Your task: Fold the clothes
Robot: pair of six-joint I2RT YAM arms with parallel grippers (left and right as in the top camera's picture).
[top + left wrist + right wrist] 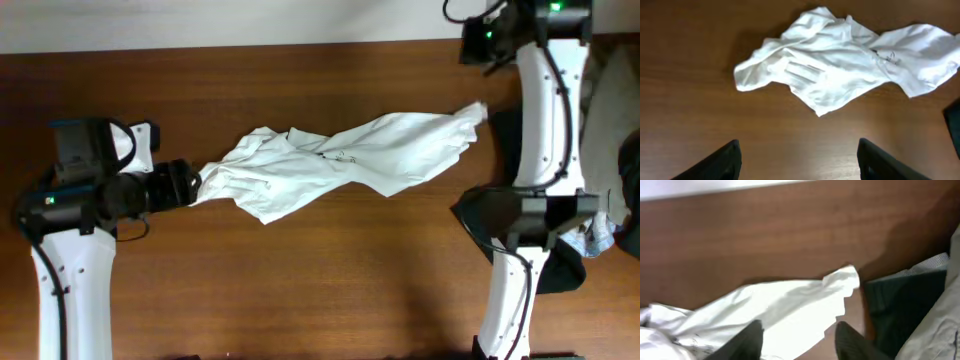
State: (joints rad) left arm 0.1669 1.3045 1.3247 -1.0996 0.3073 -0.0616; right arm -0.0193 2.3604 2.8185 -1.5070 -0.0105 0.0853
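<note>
I should take the cloth point(332, 150) near the dark print with my left gripper and pull it open before folding, because the white T-shirt lies bunched point(284, 158) beside that print.
The clothes are one white T-shirt point(340, 160), crumpled and drawn out in a long band across the middle of the brown table, with small dark print point(887, 56) near its middle. My left gripper point(186, 184) sits at the shirt's left end. In the left wrist view that gripper point(798, 143) is open over bare wood, and the shirt point(840, 65) lies just ahead of it, apart from the fingers. My right gripper point(797, 328) is open above the shirt's right end point(790, 305), one finger over cloth and one over wood. Nothing is held.
A black garment point(503, 130) lies right beside the shirt's right tip, seen also in the right wrist view as a dark garment point(900, 305). A beige-grey garment point(946, 320) is piled further right. The table's far edge point(740, 191) runs behind.
</note>
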